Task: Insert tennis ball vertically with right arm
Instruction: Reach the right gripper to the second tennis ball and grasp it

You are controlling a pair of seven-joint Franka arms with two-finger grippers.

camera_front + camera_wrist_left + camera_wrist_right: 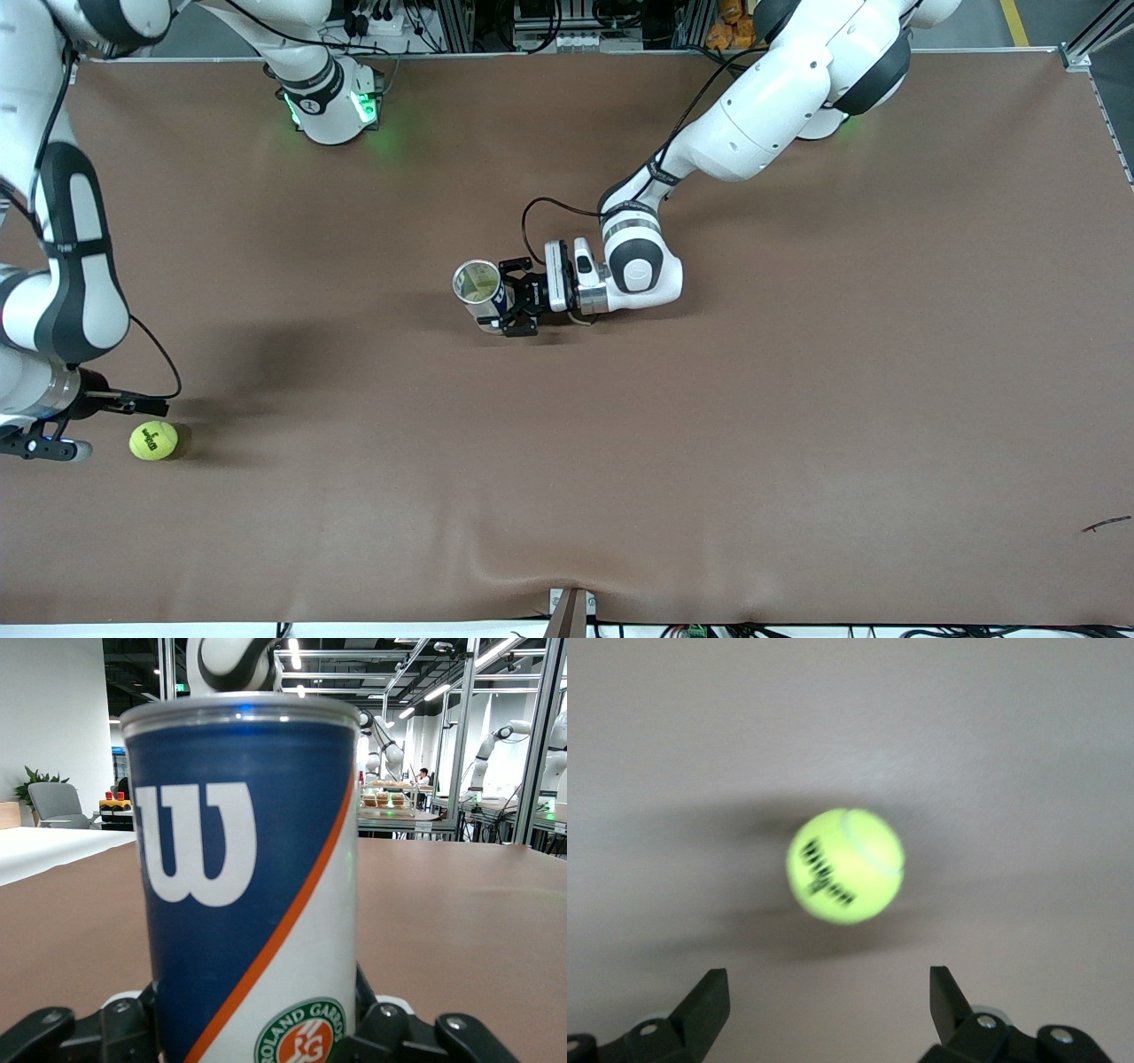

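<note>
The can's wide opening (477,282) shows hollow space below its rim, so I expect the tennis ball (153,440) to sink fully inside when I insert the tennis ball.
The yellow-green tennis ball (153,440) lies on the brown table near the right arm's end, close to the front camera. My right gripper (89,430) hangs low beside it, open and empty. In the right wrist view the ball (845,865) lies ahead of the spread gripper (828,992), apart from both fingers. A blue, white and orange ball can (478,288) stands upright at mid-table with its open mouth up. My left gripper (498,298) is shut on the can's lower part. In the left wrist view the can (248,886) fills the space between the fingers (124,1028).
The brown mat (797,399) covers the whole table. The two arm bases (332,106) stand along the edge farthest from the front camera. A small dark scrap (1106,525) lies on the left arm's side, close to the front camera.
</note>
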